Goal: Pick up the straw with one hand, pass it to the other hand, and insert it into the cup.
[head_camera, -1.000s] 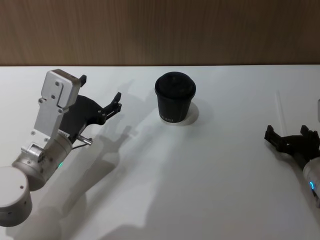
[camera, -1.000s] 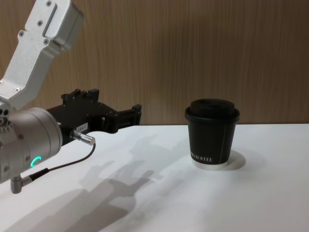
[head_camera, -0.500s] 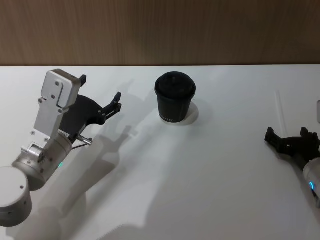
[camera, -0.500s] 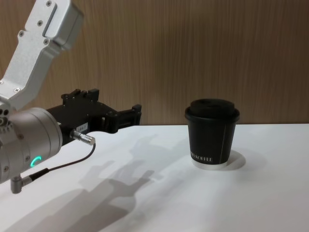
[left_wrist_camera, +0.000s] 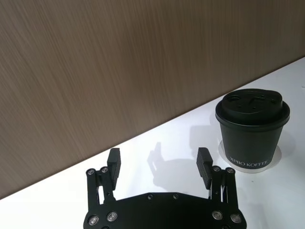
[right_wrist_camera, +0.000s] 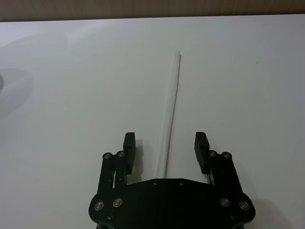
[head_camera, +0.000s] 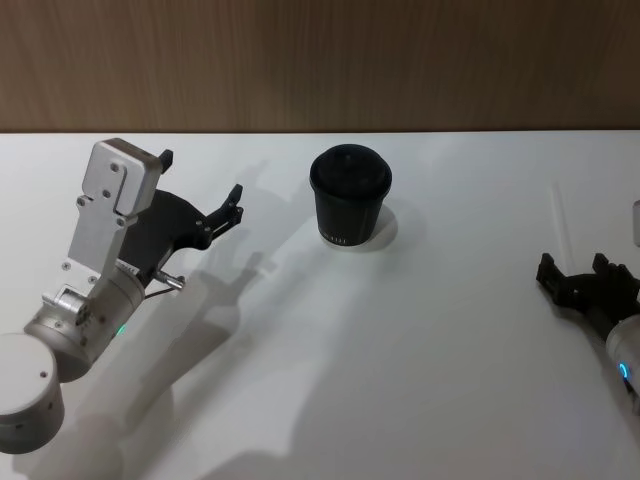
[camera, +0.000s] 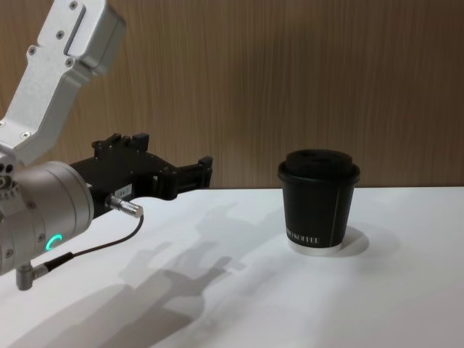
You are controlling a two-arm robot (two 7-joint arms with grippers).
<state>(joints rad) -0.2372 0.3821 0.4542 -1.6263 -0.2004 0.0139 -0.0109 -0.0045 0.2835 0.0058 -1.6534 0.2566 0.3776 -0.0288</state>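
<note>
The white straw lies with its whole length (head_camera: 562, 226) in one even line, so I expect its far end (head_camera: 557, 188) to stick out straight when the robot lifts the straw by its near end.
The white straw (right_wrist_camera: 172, 107) lies flat on the white table at the right, faint in the head view (head_camera: 561, 220). My right gripper (right_wrist_camera: 165, 143) hovers over the straw's near end, one finger on each side and neither touching it. In the head view the right gripper (head_camera: 572, 268) sits by the right edge. The black lidded cup (head_camera: 350, 195) stands upright at the centre back, also seen in the chest view (camera: 319, 203). My left gripper (head_camera: 203, 178), on the silver arm, is held open above the table left of the cup (left_wrist_camera: 252, 129), with nothing between its fingers.
A brown wood-grain wall (head_camera: 320, 60) runs along the table's far edge. A thin black cable with a metal plug (camera: 123, 206) hangs at the left wrist. White tabletop (head_camera: 400, 340) spreads between the two arms and in front of the cup.
My right gripper has started to close its fingers around the straw. The left arm, the cup and the straw have not moved.
</note>
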